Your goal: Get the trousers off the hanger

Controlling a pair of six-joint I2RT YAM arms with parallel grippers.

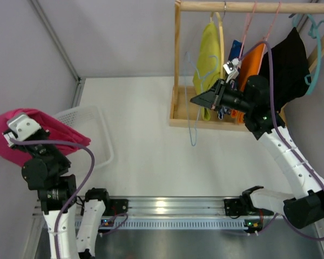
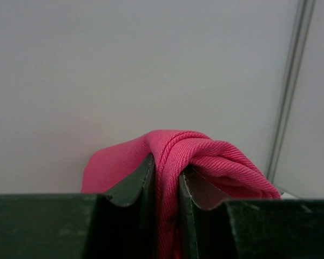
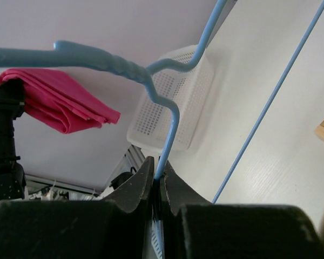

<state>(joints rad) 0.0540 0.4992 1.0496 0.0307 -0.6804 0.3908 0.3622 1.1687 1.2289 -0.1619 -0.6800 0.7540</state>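
Observation:
The pink trousers (image 1: 60, 130) are clear of the light-blue hanger, so the robot's left gripper should go on carrying them over the white basket (image 1: 95, 137) until they are inside the basket's rim.
My left gripper (image 1: 15, 135) is shut on the magenta-pink trousers (image 1: 54, 132) and holds them in the air at the far left, free of any hanger. In the left wrist view the pink cloth (image 2: 205, 156) is pinched between the jaws of the left gripper (image 2: 166, 168). My right gripper (image 1: 194, 100) is shut on a bare light-blue wire hanger (image 1: 193, 129) in front of the rack. In the right wrist view the right gripper (image 3: 158, 170) clamps the hanger (image 3: 97, 57) below its hook, with the pink trousers (image 3: 59, 102) beyond. The lime yellow-green trousers (image 1: 208, 54) hang on the rack.
A white perforated basket (image 1: 100, 116) stands on the table under and right of the pink trousers; it also shows in the right wrist view (image 3: 178, 102). The wooden rack (image 1: 248, 6) at the back right carries an orange garment (image 1: 252, 62), a black garment (image 1: 289, 67) and a teal hanger (image 1: 316, 32).

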